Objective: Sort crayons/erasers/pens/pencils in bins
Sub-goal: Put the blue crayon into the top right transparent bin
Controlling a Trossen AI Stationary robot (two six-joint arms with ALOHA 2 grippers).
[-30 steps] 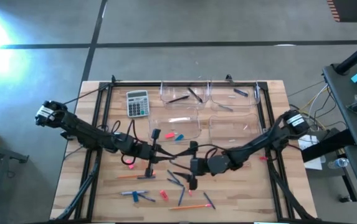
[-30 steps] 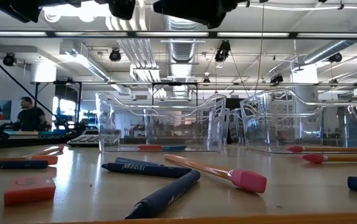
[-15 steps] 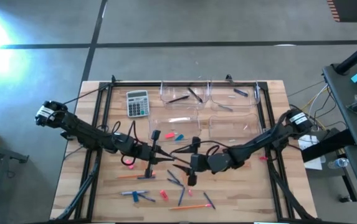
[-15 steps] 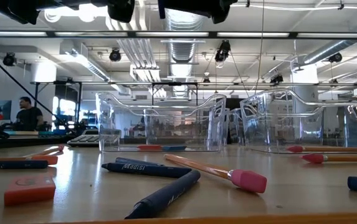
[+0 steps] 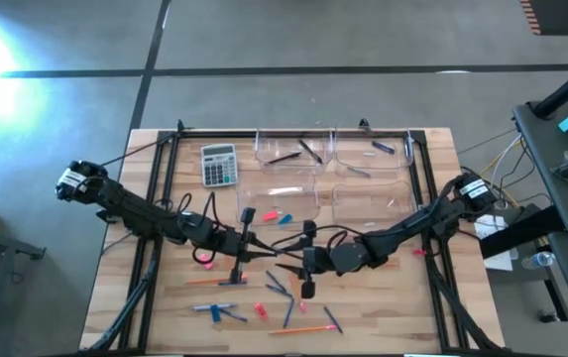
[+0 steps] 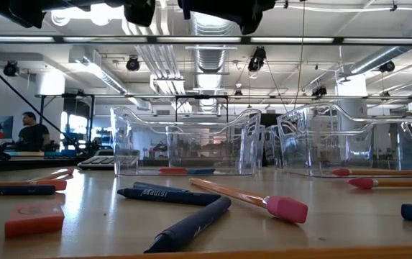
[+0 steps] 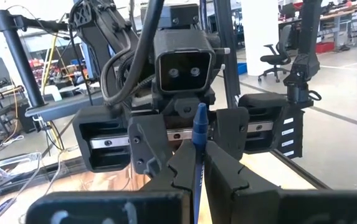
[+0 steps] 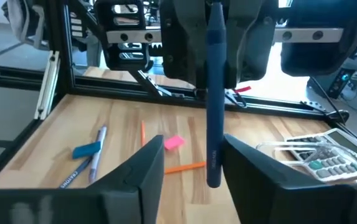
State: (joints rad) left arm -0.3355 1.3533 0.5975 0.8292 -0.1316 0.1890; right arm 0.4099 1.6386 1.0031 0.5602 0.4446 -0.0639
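Note:
The robot's left gripper should hand the dark blue crayon over by its loose end (image 8: 214, 174), because the far bin with crayons (image 5: 373, 152) sits on the right gripper's side.
My left gripper (image 5: 251, 250) hovers over the table's middle, shut on a dark blue pen (image 5: 276, 255) that points at my right gripper (image 5: 306, 262). The right gripper faces it, open, its fingers (image 8: 146, 169) standing either side of the pen's free end (image 8: 214, 168) without touching. Four clear bins (image 5: 288, 151) sit at the far middle. One bin (image 5: 279, 203) holds a pink and a blue eraser (image 5: 284, 218). Orange pencils (image 5: 301, 328) and pink erasers (image 5: 261, 310) lie loose near the front edge. My left gripper pinches the dark blue pen near one end (image 7: 196, 163) between its two fingers, coming level from the table's left. The pen runs on along the fingers toward the right gripper. It is lifted clear of the table, roughly level.
A grey calculator (image 5: 218, 164) lies at the far left beside the bins. Blue and dark crayons and pens (image 5: 285, 297) are scattered under and in front of both grippers. The low view shows a pencil (image 6: 249, 199), dark crayons (image 6: 191, 226) and a pink eraser (image 6: 34, 219) near the front edge.

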